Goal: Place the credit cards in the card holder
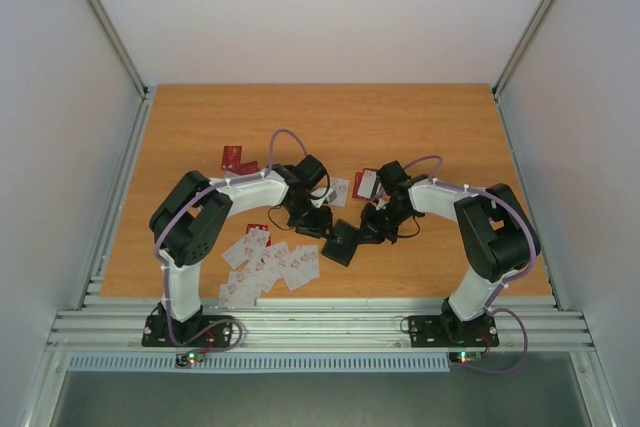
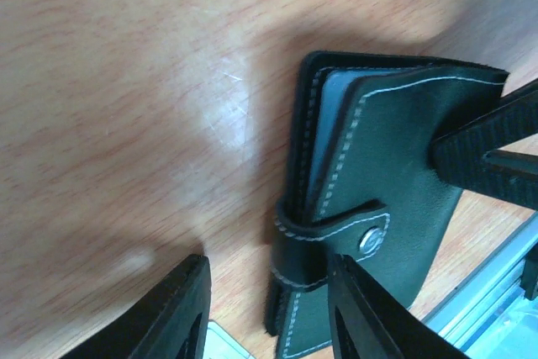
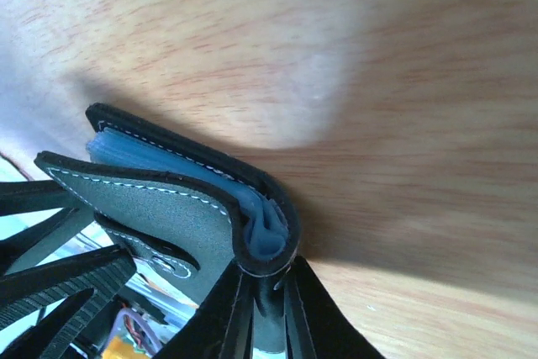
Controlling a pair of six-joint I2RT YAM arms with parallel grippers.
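Next, I lift the card holder by its spine with my right gripper while my left gripper takes the strapped edge, because the snapped strap holds the card holder shut.
The black card holder lies near the table's front middle, between both grippers. In the left wrist view the card holder is folded, its snap strap wrapped round the edge and its pale bluish inside showing at the top. My left gripper stands open astride the strap end, one finger over the cover. My right gripper is shut on the folded spine of the card holder. White credit cards lie in a loose pile at the front left, and red ones farther back.
Several more cards lie behind the grippers near the table's middle. The slotted aluminium rail runs along the front edge, close in front of the holder. Grey walls stand on the left, right and back sides.
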